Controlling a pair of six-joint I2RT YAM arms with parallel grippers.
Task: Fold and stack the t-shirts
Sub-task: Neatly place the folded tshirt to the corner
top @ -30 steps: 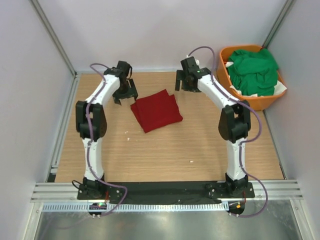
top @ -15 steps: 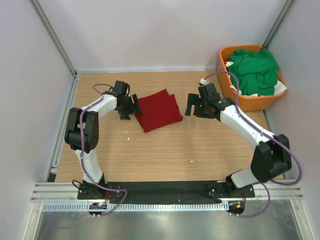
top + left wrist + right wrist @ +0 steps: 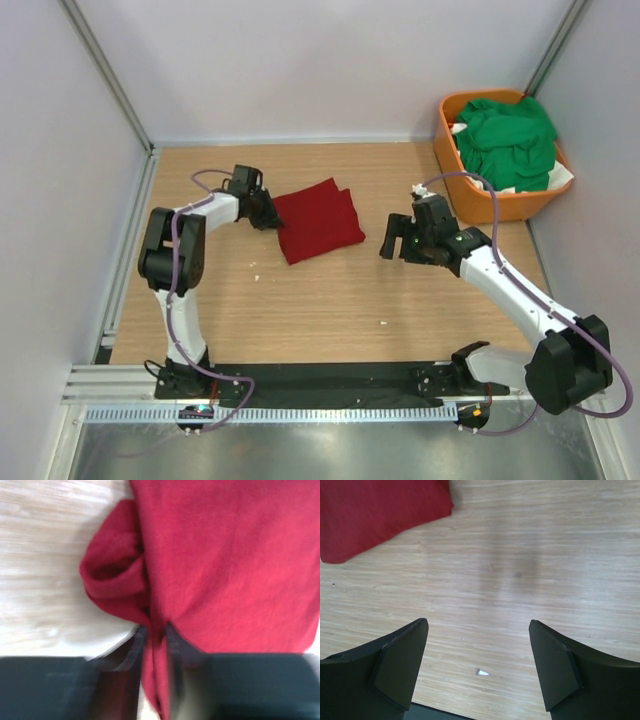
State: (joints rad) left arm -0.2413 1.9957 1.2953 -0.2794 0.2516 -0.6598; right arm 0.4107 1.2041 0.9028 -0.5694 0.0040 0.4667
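Observation:
The folded red t-shirt's edge (image 3: pixel 282 224) is in my closed left gripper, and the wood is clear to the empty back corner (image 3: pixel 173 162). I should keep pulling until the t-shirt lies in that corner.
A folded dark red t-shirt (image 3: pixel 318 218) lies on the wooden table, left of centre toward the back. My left gripper (image 3: pixel 266 214) is at its left edge, shut on a pinched fold of the red cloth (image 3: pixel 155 645); the rest of the shirt (image 3: pixel 225 565) fills the left wrist view. To the shirt's right, over bare wood, my right gripper (image 3: pixel 393 238) hangs open and holds nothing (image 3: pixel 477 627). Only a corner of the red t-shirt (image 3: pixel 380 510) shows at the upper left of the right wrist view. Bright green t-shirts (image 3: pixel 508 140) are heaped in the basket.
The orange basket (image 3: pixel 500 208) stands in the back right corner against the wall. Small white scraps (image 3: pixel 253 264) (image 3: pixel 383 322) lie on the wood, one between the right fingers (image 3: pixel 482 672). Grey walls close in three sides.
The left gripper slid onto the red shirt's left edge and closed on a fold of it. The right arm swung from the back toward the front right, still open.

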